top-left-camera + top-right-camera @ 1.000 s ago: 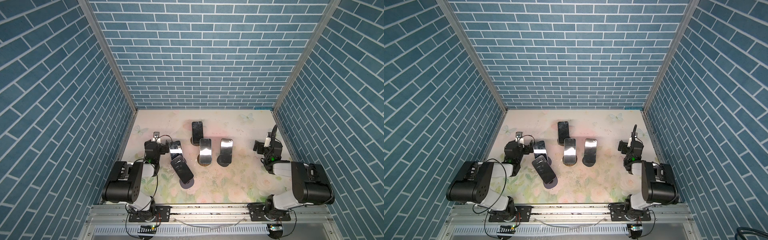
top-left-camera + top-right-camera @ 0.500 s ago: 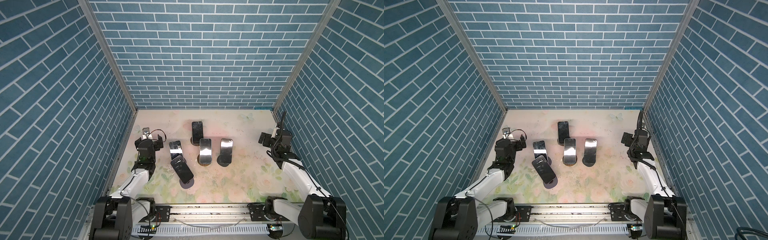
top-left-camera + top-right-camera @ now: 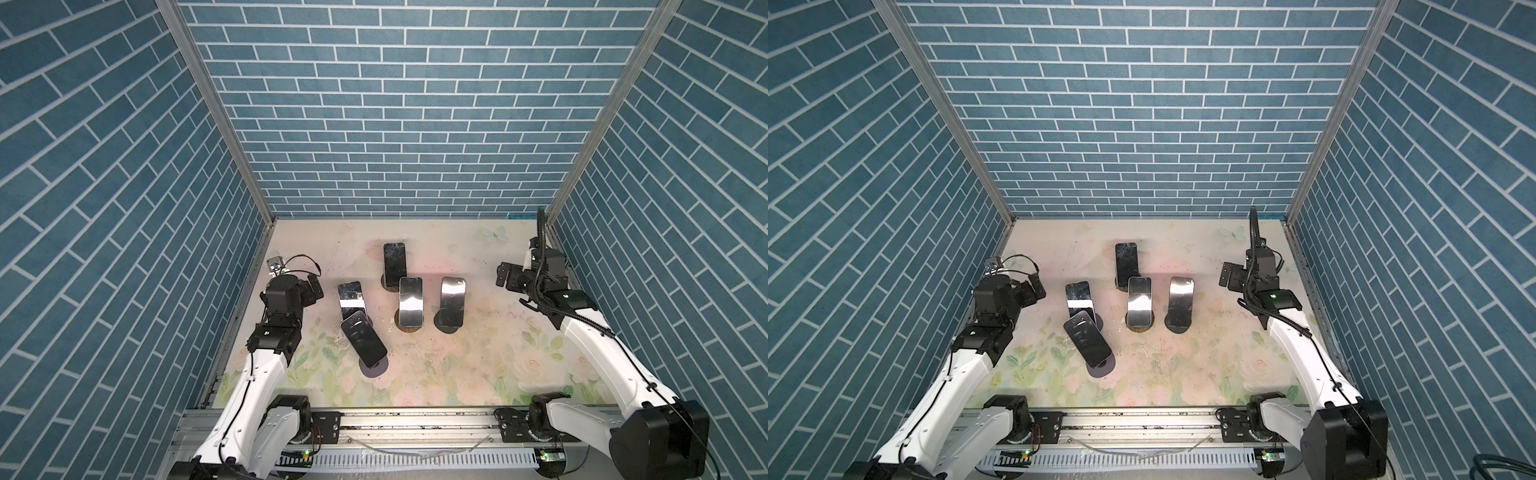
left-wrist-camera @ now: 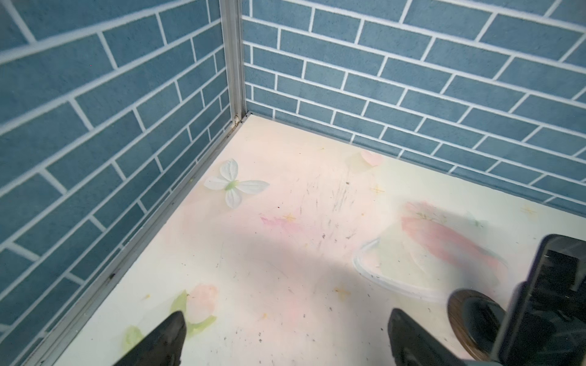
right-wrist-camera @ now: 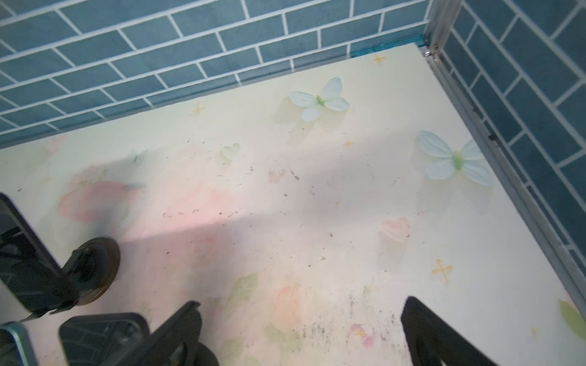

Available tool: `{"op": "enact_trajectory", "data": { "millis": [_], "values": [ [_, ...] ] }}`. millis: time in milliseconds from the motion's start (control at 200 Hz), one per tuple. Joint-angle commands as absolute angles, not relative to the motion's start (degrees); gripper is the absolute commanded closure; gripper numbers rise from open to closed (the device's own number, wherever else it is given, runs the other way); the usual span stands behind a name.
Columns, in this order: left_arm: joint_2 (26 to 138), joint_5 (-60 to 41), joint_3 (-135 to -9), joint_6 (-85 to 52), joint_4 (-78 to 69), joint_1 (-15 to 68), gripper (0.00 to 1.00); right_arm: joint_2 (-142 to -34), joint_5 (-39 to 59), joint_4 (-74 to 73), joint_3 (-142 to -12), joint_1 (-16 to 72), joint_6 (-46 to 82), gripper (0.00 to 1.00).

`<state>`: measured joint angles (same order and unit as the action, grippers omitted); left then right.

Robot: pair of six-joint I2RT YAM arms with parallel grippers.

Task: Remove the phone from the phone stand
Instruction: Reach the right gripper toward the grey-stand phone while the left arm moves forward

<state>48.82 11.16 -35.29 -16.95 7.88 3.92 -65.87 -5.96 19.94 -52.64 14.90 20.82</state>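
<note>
My right gripper should keep going to that phone's top end (image 3: 453, 282) and close across it, as both long sides of the nearest phone (image 3: 453, 304) are clear of the other phones.
Several dark phones lean on round-based phone stands mid-table in both top views: a back phone (image 3: 394, 266) (image 3: 1126, 262), a middle one (image 3: 410, 300), a right one (image 3: 452, 298), a left one (image 3: 352, 296) and a tilted front one (image 3: 364, 336) over its stand base (image 3: 374, 365). My left gripper (image 3: 313, 291) (image 3: 1034, 289) hangs open just left of the left phone, touching nothing. My right gripper (image 3: 505, 276) (image 3: 1228, 278) is open, to the right of the right phone. In the left wrist view my gripper (image 4: 287, 332) is empty, a phone (image 4: 545, 301) beside it. The right wrist view shows my empty gripper (image 5: 301, 317) and a phone (image 5: 19, 260).
Blue brick walls (image 3: 395, 124) close in the floral table (image 3: 457, 374) on three sides, with metal corner posts (image 3: 232, 137). Both arms run along the side walls from the front rail (image 3: 415, 428). A cable loops over the left wrist (image 3: 299, 262).
Both arms have unfolded from a tucked pose and stretched toward the back, carrying the grippers up and further back. Both grippers stayed open. The phones have not moved.
</note>
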Motion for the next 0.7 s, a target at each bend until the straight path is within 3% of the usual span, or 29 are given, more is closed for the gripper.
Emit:
{"op": "enact_trajectory", "data": {
  "millis": [0, 355, 695],
  "values": [
    [47.95, 4.45, -37.83, -18.14, 12.1, 5.04, 0.0, -69.51, -5.06, 25.37, -58.2, 18.79, 24.8, 0.01],
    [47.79, -1.35, -44.37, -16.41, 15.09, 11.06, 0.0, -78.88, -5.19, 32.43, -68.79, 28.68, 27.35, 0.01],
    [47.59, -6.5, -43.59, -19.06, 10.9, 11.78, 0.0, -84.33, -7.5, 34.06, -70.04, 35.49, 30.6, 0.01]
  ]
}}
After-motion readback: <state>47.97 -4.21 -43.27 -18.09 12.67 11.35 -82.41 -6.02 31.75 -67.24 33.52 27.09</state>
